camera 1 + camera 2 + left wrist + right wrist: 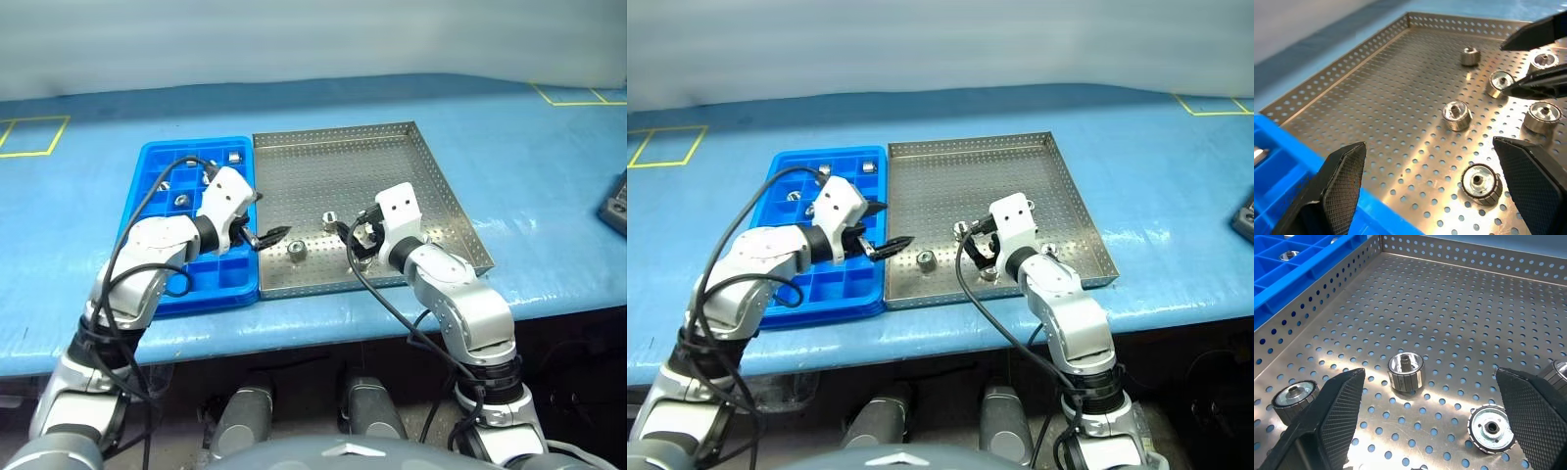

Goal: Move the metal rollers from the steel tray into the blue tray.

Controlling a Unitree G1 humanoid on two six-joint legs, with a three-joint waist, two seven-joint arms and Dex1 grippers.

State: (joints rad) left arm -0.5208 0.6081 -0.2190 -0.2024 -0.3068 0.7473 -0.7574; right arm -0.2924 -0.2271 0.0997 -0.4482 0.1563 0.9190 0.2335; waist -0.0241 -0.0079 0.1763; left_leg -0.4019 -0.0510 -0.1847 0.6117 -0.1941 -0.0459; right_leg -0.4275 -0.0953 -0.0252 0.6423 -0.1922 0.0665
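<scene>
I should keep lowering my left gripper's open fingers until they straddle its sides, as the roller point(297, 251) nearest the blue tray stands clear of the others ahead of them.
The steel tray point(411, 157) lies right of the blue tray point(157, 162), their rims touching. Several metal rollers lie loose near the steel tray's front: one point(330, 217), another point(297, 251), and a third point(1457, 115). A few rollers point(235, 155) sit in the blue tray's far compartments. My left gripper point(890, 227) hangs open over the seam between the trays, pointing right toward the rollers, with nothing held. My right gripper point(351, 241) is open low over the steel tray's front, pointing left, a roller point(1406, 371) ahead of its fingers point(1327, 426).
The trays rest on a blue table cover point(549, 196). Yellow tape squares point(29, 137) mark it at the far left and far right. A dark object point(615, 204) sits at the right edge. The steel tray's far half is bare perforated floor.
</scene>
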